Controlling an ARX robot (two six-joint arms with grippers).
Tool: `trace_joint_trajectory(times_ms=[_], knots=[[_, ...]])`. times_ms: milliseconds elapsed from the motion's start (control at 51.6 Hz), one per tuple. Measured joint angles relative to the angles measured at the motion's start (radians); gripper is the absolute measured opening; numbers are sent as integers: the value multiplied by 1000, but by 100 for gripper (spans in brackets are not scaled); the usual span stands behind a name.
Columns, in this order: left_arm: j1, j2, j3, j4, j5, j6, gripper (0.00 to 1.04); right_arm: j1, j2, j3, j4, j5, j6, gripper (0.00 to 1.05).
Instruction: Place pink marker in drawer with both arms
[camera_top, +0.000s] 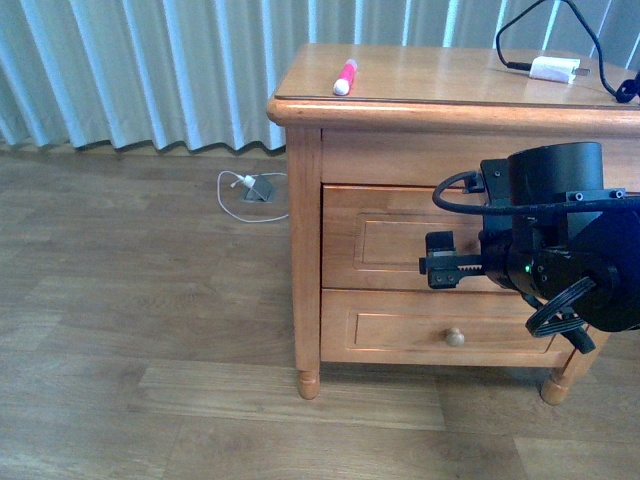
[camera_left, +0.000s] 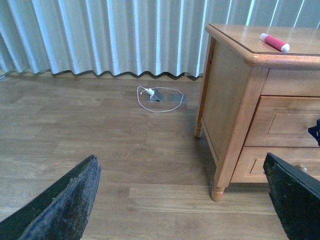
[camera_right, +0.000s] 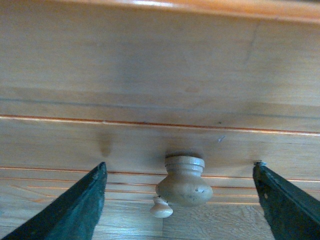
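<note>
My gripper will pull the upper drawer's knob, and the drawer (camera_left: 287, 121) will slide far straight out and stay level, as straight gaps (camera_left: 290, 96) frame its front.
The pink marker (camera_top: 345, 77) (camera_left: 274, 42) lies on the nightstand top near its left front corner, white cap toward the front. The upper drawer (camera_top: 380, 240) (camera_left: 290, 122) is closed. My right gripper (camera_top: 436, 262) (camera_right: 179, 170) is open right at this drawer's front. Its round wooden knob (camera_right: 182, 181) sits between the spread fingers (camera_right: 75, 210), touching neither. My left gripper (camera_left: 180, 160) is open and empty, high over the floor to the left of the nightstand, and is outside the front view.
A white charger block (camera_top: 553, 69) with a black cable lies at the back right of the top. The lower drawer's knob (camera_top: 455, 337) (camera_right: 161, 207) is below. A floor socket with a white cable (camera_top: 255, 188) (camera_left: 156, 95) sits by the curtain. The nightstand leg (camera_left: 217, 192) stands ahead of the left gripper.
</note>
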Motion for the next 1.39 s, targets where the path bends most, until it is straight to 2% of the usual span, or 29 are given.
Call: trace_joint_trajectory(times_ms=[310, 407, 852, 1124, 1395], knots=[[0, 0, 0, 0, 0, 0, 99, -3, 11, 9, -3, 2, 0, 36], [0, 0, 0, 0, 0, 0, 99, -4, 11, 10, -8, 0, 0, 24], [0, 0, 0, 0, 0, 0, 99, -5, -19, -31, -7, -31, 71, 23], [0, 0, 0, 0, 0, 0, 99, -3, -141, -234, 28, -72, 148, 23], [0, 0, 0, 0, 0, 0, 99, -2, -325, -531, 92, -140, 206, 23]])
